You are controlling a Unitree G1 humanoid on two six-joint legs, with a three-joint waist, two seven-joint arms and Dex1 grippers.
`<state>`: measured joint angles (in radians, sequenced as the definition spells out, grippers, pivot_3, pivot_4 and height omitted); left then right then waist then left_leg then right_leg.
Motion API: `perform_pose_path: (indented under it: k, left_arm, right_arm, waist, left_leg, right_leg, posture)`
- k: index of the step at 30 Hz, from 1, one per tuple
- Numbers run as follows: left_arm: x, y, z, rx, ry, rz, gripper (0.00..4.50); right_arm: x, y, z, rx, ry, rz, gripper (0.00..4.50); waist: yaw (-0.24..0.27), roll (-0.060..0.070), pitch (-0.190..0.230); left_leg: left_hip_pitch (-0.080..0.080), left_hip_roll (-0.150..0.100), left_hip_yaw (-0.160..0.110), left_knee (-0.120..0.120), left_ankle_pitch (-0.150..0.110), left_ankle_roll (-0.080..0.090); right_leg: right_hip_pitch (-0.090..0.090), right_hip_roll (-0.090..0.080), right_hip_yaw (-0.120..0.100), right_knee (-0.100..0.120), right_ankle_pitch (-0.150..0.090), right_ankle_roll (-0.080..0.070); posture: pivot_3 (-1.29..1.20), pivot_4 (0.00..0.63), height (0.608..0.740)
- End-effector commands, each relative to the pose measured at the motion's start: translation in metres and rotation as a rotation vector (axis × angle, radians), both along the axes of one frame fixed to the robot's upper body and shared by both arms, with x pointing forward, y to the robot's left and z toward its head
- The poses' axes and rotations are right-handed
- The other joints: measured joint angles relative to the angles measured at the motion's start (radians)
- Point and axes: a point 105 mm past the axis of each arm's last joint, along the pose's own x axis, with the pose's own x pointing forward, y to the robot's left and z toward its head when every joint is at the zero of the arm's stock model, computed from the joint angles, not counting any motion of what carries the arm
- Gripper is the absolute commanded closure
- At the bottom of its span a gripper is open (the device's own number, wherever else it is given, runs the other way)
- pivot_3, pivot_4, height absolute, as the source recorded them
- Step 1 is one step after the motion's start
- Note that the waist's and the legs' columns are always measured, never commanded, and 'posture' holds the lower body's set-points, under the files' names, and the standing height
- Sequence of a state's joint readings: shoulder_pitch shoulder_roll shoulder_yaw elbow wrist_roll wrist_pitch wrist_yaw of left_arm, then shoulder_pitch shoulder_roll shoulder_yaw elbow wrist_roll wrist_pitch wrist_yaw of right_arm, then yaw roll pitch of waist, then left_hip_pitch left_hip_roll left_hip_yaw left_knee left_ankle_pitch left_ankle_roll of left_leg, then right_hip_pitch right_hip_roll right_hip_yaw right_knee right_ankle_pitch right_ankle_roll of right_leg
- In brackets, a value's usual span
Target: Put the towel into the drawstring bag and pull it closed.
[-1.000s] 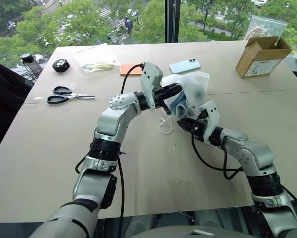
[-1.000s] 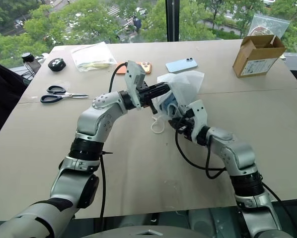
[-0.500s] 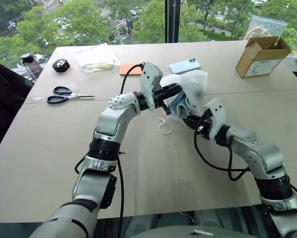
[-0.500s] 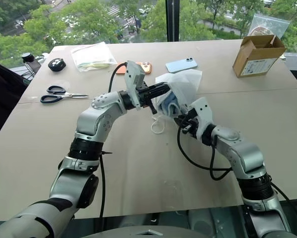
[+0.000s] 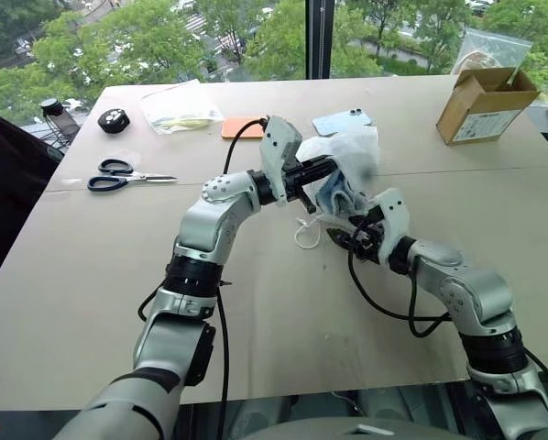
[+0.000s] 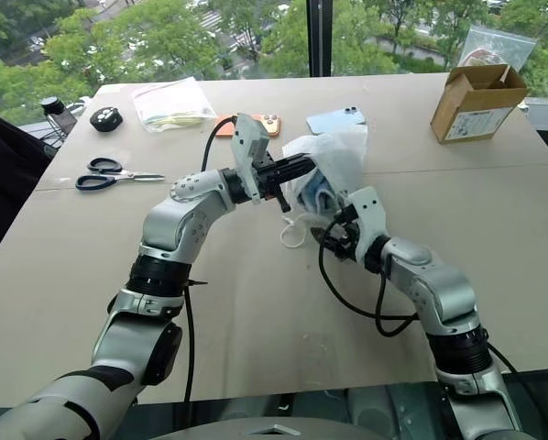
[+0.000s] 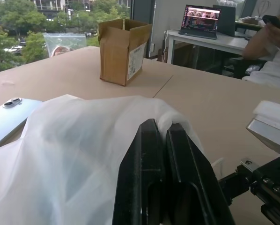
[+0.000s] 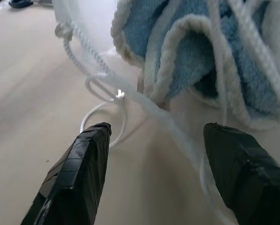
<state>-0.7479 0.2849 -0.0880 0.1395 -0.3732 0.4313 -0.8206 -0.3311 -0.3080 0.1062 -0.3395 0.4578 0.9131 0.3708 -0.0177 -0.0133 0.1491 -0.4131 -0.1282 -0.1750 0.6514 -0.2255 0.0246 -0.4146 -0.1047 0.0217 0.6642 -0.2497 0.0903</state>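
Note:
My grippers will make the bag's opening bunch up between its white cords [image 5: 298,239] when I pull them apart, because the cords run through the edge of the bag [image 5: 355,151].
The white translucent drawstring bag [image 5: 355,154] hangs above the table, and my left gripper [image 5: 322,177] is shut on its rim, the fabric pinched between its fingers [image 7: 151,136]. The light blue towel [image 5: 334,195] sits partly inside the bag's mouth, its lower folds [image 8: 196,51] hanging out. My right gripper [image 5: 347,233] is just below and in front of the towel, open, with nothing between its fingers [image 8: 84,164]. The white cords [image 8: 98,89] dangle from the bag and loop onto the table [image 5: 303,235].
On the far side of the table lie black scissors [image 5: 118,174], a clear zip bag [image 5: 178,105], a small black round object [image 5: 114,119], an orange phone [image 5: 240,128] and a light blue phone [image 5: 343,121]. An open cardboard box [image 5: 485,101] stands far right. A person [image 7: 271,51] sits beyond the table.
My right gripper has opened beneath the towel and hardly shifted. The left gripper holds the bag in the same place.

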Motion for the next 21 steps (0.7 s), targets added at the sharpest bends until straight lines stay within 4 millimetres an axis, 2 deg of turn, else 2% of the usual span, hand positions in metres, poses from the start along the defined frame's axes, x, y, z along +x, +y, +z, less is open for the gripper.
perform_pose_path:
  k: [1, 10, 15, 21]
  left_arm:
    - [-0.003, 0.000, 0.010, -0.005, -0.045, -0.006, 4.50]
    - [-0.003, -0.002, 0.008, -0.008, -0.041, -0.010, 4.50]
    - [-0.003, -0.004, 0.008, -0.010, -0.039, -0.016, 4.50]
    - [-0.003, -0.002, 0.007, -0.009, -0.040, -0.008, 4.50]
  right_arm:
    - [-0.006, 0.001, 0.016, -0.010, -0.058, 0.019, 1.38]
    - [-0.011, -0.010, 0.017, -0.136, -0.097, 0.011, 1.38]
    - [-0.014, -0.009, 0.004, -0.142, -0.037, 0.021, 1.38]
    - [-0.015, -0.012, -0.005, -0.230, -0.062, 0.047, 1.38]
  waist:
    - [-0.001, 0.000, 0.000]
    - [0.000, 0.000, 0.000]
    - [0.001, 0.000, 0.000]
    - [0.001, 0.000, 0.000]
  left_leg:
    - [0.000, 0.000, 0.000, 0.000, 0.000, 0.000]
    - [0.000, 0.000, 0.000, 0.000, 0.000, 0.000]
    - [0.000, 0.000, 0.000, 0.000, 0.000, 0.000]
    - [0.000, 0.000, 0.000, 0.000, 0.000, 0.000]
  right_leg:
    - [0.000, 0.000, 0.000, 0.000, 0.000, 0.000]
    - [0.000, 0.000, 0.000, 0.000, 0.000, 0.000]
    - [0.000, 0.000, 0.000, 0.000, 0.000, 0.000]
    - [0.000, 0.000, 0.000, 0.000, 0.000, 0.000]
  posture:
    - [0.00, 0.150, 0.740]
    - [0.00, 0.150, 0.740]
    - [0.00, 0.150, 0.740]
    - [0.00, 0.150, 0.740]
